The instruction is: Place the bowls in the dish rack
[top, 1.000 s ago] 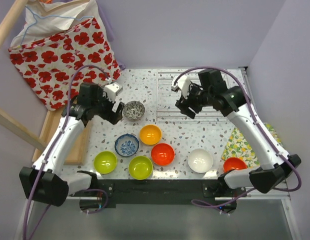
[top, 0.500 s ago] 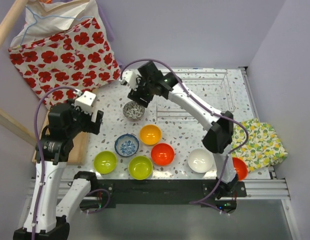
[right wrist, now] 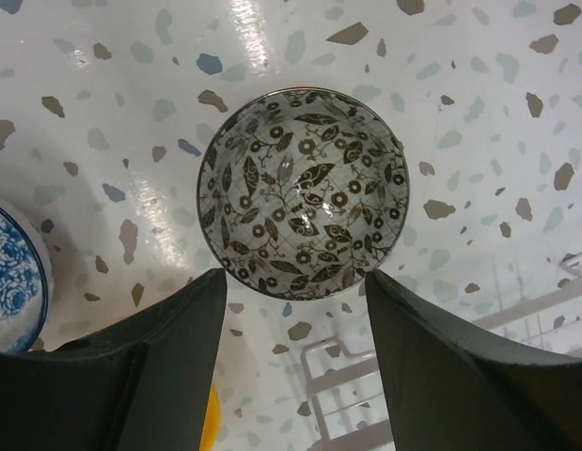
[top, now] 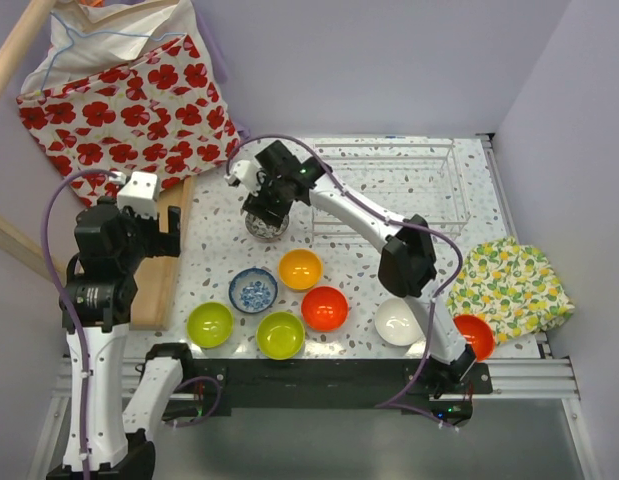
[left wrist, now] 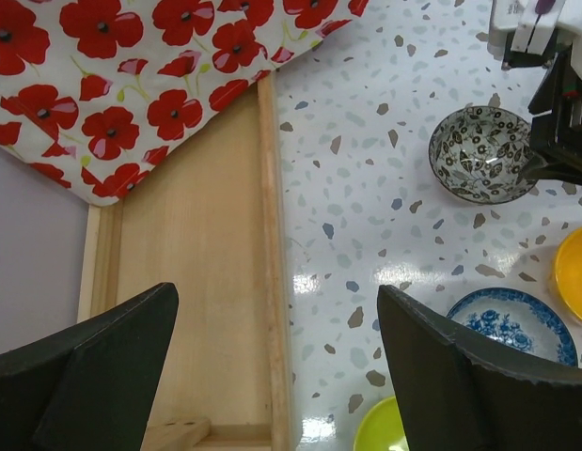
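My right gripper should now move down where there is open space [right wrist: 131,221] beside the grey-patterned bowl's rim [right wrist: 203,216] facing the blue-patterned bowl, until its fingers are on both sides of that rim, and then close.
The grey-patterned bowl [top: 269,229] sits on the speckled table left of the wire dish rack [top: 389,190]. My right gripper [top: 260,207] hangs open just above it; in the right wrist view [right wrist: 295,329] its fingers flank the near rim of the bowl [right wrist: 303,193] without touching. My left gripper [top: 157,232] is open and empty over the edge of the wooden tray; it also shows in the left wrist view [left wrist: 281,376]. A blue-patterned bowl [top: 253,290], an orange-yellow bowl [top: 300,268], two red-orange bowls [top: 325,308] [top: 470,330], two lime bowls [top: 210,324] [top: 280,335] and a white bowl [top: 400,321] stand near the front.
A flat wooden tray [top: 161,285] lies at the left edge. A red poppy bag [top: 119,100] stands at the back left. A lemon-print cloth [top: 504,280] lies at the right. A wire of the rack [right wrist: 338,376] shows under the right gripper.
My right arm swung left from over the dish rack to above the grey-patterned bowl. My left arm drew back left from that bowl to over the wooden tray.
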Motion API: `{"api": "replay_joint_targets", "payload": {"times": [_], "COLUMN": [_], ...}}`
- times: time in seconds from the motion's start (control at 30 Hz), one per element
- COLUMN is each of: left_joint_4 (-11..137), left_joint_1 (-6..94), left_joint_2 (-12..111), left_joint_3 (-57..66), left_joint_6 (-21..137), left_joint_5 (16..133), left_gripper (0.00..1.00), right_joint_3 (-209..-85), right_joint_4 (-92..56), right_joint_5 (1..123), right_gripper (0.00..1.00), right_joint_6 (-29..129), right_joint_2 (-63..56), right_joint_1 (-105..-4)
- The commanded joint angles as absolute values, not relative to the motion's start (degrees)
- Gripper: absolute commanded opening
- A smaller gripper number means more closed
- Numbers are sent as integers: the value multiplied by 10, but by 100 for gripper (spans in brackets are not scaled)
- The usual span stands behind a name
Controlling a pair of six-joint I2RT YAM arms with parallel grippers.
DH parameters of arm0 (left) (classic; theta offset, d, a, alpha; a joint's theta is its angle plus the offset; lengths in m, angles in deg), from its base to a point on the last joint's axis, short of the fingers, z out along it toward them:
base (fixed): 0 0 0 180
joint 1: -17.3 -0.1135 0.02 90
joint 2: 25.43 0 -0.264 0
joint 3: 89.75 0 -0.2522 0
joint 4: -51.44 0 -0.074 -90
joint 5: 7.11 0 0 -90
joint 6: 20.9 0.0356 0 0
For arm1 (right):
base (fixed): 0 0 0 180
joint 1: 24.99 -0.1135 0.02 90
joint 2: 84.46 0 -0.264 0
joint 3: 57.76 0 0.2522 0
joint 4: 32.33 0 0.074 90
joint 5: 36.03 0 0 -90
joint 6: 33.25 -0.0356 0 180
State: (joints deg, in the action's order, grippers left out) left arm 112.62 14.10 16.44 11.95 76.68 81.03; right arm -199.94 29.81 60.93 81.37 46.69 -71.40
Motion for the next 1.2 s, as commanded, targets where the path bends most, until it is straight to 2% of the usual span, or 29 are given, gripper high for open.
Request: {"api": "replay_joint_targets", "payload": {"times": [0.0,0.8,1.07,1.17], "left_joint_4": [1120,1113,1111,1109], "left_joint_1": [119,75,74,75], "left_joint_2": [173,197,196,194], "left_joint_3": [113,123,129,136], "left_joint_6": [748,740,741,740], "left_joint_5": [786,728,717,712], "left_gripper": [92,92,92,92], "right_joint_3": [-2005,-2045,-2042,-2036], "right_joint_4": [271,237,234,241], "right_joint_5": [619,541,528,531], "right_gripper": [65,63,42,29], "right_joint_6": [804,774,775,779], "right_joint_2": [470,563,555,553], "right_joint_1": [-740,-762,-766,-767]}}
